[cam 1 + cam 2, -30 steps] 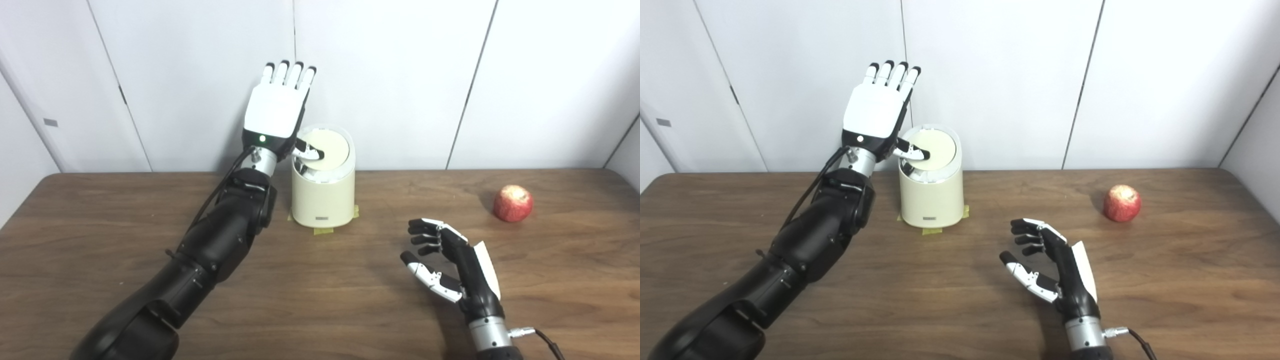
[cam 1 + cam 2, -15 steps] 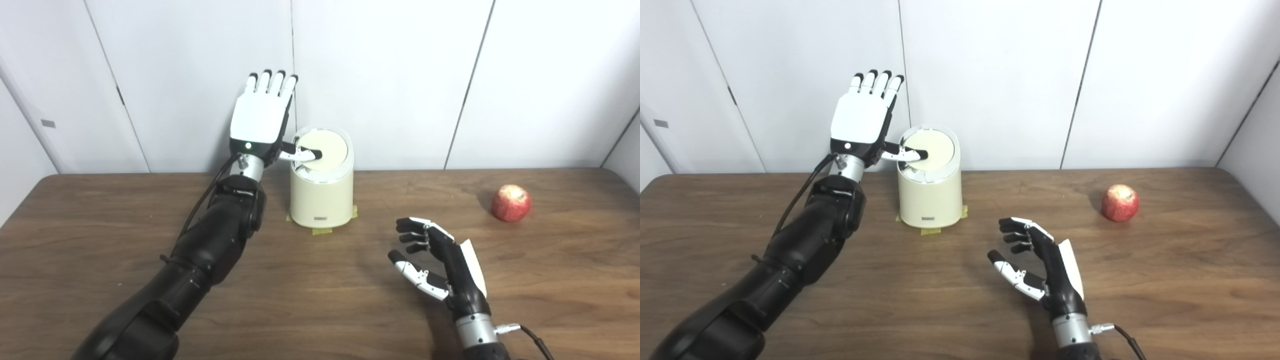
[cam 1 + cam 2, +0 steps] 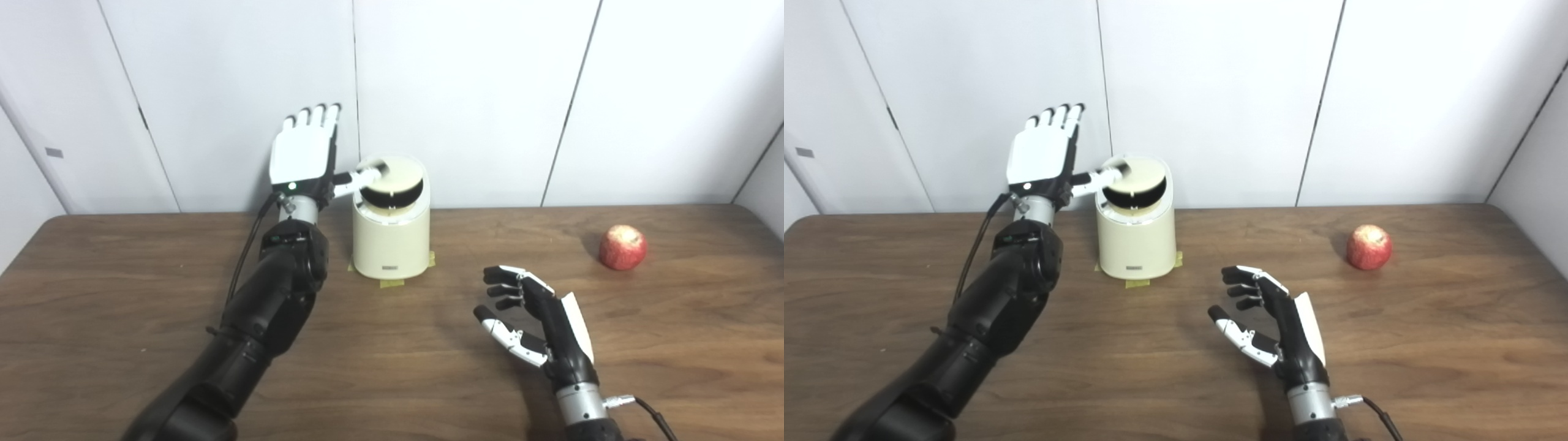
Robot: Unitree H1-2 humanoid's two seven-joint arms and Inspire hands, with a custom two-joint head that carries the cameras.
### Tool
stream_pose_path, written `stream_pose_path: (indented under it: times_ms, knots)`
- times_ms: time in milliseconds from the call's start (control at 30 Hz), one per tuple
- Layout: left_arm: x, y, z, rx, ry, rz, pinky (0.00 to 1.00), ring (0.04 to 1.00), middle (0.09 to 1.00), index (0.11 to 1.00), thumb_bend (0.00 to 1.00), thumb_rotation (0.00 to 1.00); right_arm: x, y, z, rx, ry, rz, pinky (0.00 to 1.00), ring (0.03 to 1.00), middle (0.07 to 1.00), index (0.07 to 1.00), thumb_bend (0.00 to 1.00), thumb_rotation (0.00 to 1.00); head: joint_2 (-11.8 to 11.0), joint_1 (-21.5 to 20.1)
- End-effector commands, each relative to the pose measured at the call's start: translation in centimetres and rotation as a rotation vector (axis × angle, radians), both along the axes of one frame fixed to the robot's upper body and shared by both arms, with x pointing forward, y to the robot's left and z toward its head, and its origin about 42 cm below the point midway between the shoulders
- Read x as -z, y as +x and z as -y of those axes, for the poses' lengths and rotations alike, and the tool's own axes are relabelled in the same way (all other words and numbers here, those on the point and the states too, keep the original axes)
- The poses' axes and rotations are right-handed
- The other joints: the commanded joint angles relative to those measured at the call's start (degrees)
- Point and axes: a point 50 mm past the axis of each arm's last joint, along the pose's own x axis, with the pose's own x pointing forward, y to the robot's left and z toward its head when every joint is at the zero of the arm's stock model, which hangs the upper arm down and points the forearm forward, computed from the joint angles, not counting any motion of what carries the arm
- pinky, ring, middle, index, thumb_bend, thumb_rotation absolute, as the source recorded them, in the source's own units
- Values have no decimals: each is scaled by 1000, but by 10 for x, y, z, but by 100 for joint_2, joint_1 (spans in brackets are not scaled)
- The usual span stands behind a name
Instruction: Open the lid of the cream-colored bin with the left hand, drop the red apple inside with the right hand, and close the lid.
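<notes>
The round lid [image 3: 396,173] will swing up from its back edge and stay attached when the robot opens it, because the dark gap [image 3: 393,198] shows only at the front.
The cream-colored bin [image 3: 392,242] stands near the table's back edge, fixed with yellow tape. Its round lid [image 3: 401,173] is tilted up at the front, showing a dark opening beneath. My left hand [image 3: 304,153] is raised just left of the bin, fingers straight up and apart, its thumb reaching sideways to the lid's left rim. The red apple [image 3: 622,247] rests on the table far to the right. My right hand [image 3: 533,327] hovers over the table in front, open with curled fingers, holding nothing, well left of the apple.
The brown wooden table [image 3: 122,294] runs across the view, with white wall panels close behind the bin. Yellow tape [image 3: 392,282] sticks out under the bin's base. A cable [image 3: 649,407] trails from my right wrist.
My left hand has moved left and lower, its thumb sliding from the lid's top to its left rim. The lid has tipped, showing a dark opening. The camera shifted slightly.
</notes>
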Motion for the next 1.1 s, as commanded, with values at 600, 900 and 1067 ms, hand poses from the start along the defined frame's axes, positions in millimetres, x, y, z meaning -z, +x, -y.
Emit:
stream_pose_path:
  times_ms: [600,900,1067]
  knots:
    - [-13,-90,-54,199,-492,283,689,799,806,785,261,1000,-10,11,9,38,21,63,573,665,701,699,277,337,12,92]
    - [43,-139,-82,439,-833,315,662,760,760,730,174,845,-61,24,30,149,-163,253,405,546,652,664,281,358,1,84]
    - [63,-172,-87,438,-932,308,698,773,779,751,185,823,-91,37,59,180,-362,330,432,568,634,678,304,382,-5,58]
